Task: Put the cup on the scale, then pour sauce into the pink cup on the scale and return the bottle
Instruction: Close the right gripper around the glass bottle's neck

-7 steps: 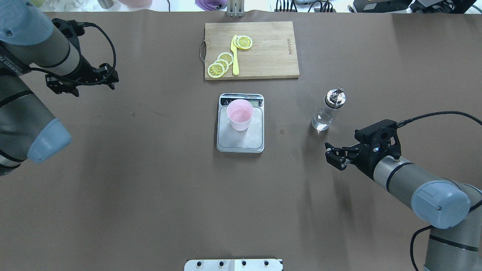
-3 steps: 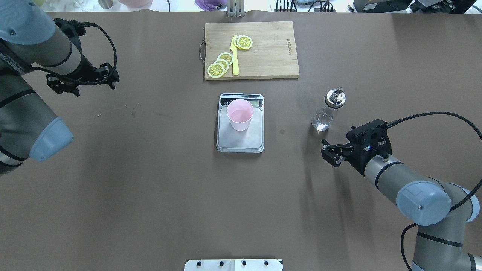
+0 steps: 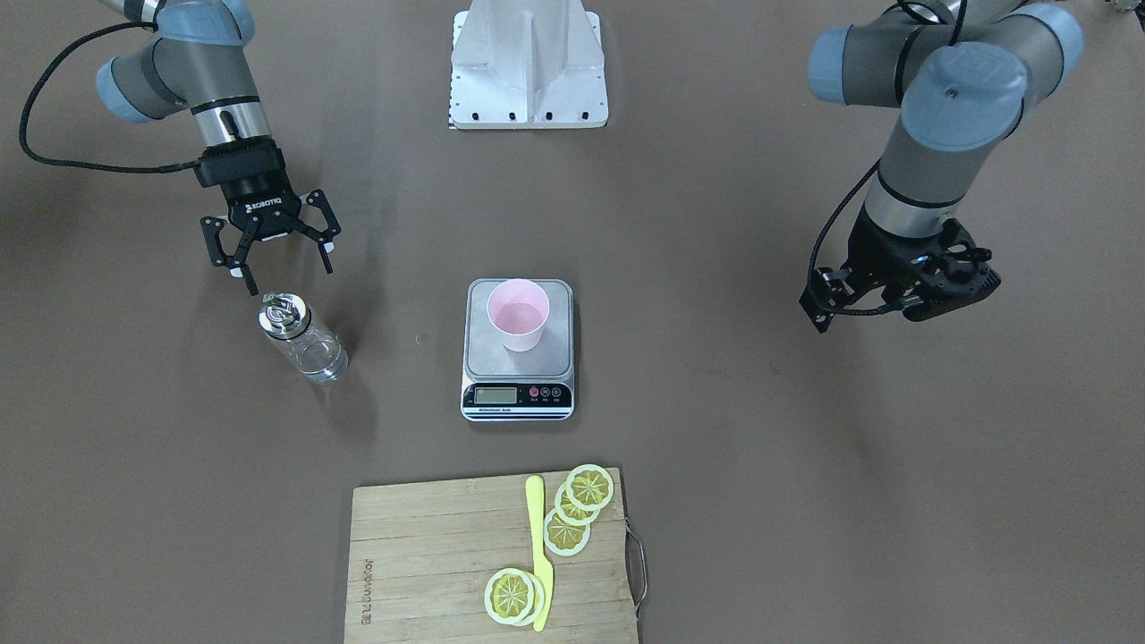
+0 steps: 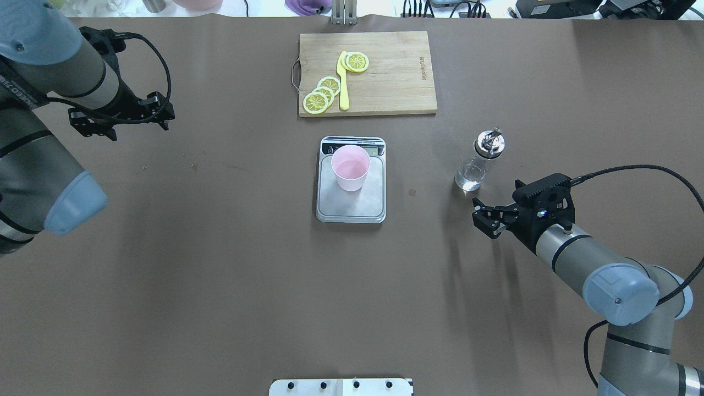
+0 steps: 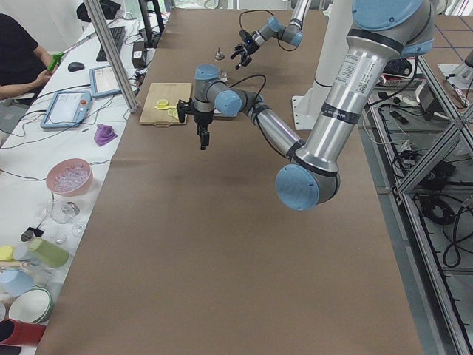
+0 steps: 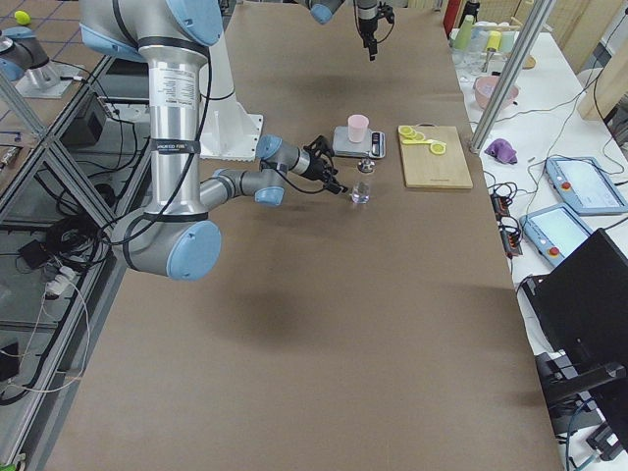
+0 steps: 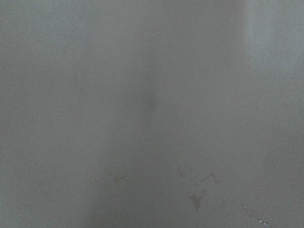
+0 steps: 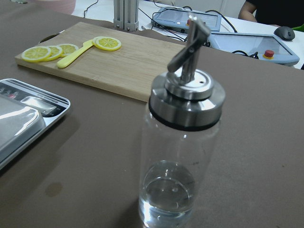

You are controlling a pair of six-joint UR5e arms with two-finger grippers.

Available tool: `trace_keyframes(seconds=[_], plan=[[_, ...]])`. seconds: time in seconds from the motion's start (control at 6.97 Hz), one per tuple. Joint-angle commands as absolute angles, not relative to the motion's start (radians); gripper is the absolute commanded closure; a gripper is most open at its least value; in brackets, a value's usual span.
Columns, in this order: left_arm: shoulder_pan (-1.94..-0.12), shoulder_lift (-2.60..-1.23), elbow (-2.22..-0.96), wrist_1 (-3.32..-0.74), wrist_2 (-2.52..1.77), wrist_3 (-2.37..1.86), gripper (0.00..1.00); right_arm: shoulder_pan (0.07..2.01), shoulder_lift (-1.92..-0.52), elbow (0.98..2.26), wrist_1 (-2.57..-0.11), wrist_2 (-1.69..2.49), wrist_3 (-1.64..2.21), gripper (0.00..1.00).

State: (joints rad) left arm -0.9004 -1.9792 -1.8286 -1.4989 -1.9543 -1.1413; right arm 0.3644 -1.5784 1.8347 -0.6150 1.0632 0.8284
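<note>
I expect the flap to swing open on its own when I tip the bottle, since the flap hangs slanted on a pin across the bottle's chrome spout.
The pink cup stands upright on the silver scale at the table's middle, also in the front view. The clear glass bottle with its chrome spout stands on the table right of the scale, with a little clear liquid at its bottom. It fills the right wrist view. My right gripper is open and empty, a short way from the bottle on the near side, jaws pointing at it. My left gripper is open and empty, far left above bare table.
A wooden cutting board with lemon slices and a yellow knife lies behind the scale. The robot's base plate is at the near edge. Brown table surface surrounds the scale.
My right gripper has moved a little closer to the bottle, still open. The left arm has barely shifted. Cup, scale and bottle have not moved.
</note>
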Motion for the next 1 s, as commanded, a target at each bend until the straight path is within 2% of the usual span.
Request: trace_keyframes(seconds=[0.0,0.14,0.57,0.86], plan=[[-0.900,-1.979,-1.829,-1.499,-1.954,-1.141,0.01,0.383,-1.546,1.807,-0.601,1.037,0.778,0.02],[-0.900,-1.980,-1.829,-1.499,-1.954,-1.141,0.01,0.399,-1.507,1.761,-0.600,1.037,0.775,0.02],[-0.900,-1.980,-1.825,-1.499,-1.953,-1.141,0.01,0.413,-1.499,1.741,-0.600,1.039,0.779,0.02],[-0.900,-1.980,-1.818,-1.499,-1.954,-1.140,0.01,0.416,-1.427,1.675,-0.585,1.039,0.784,0.02]])
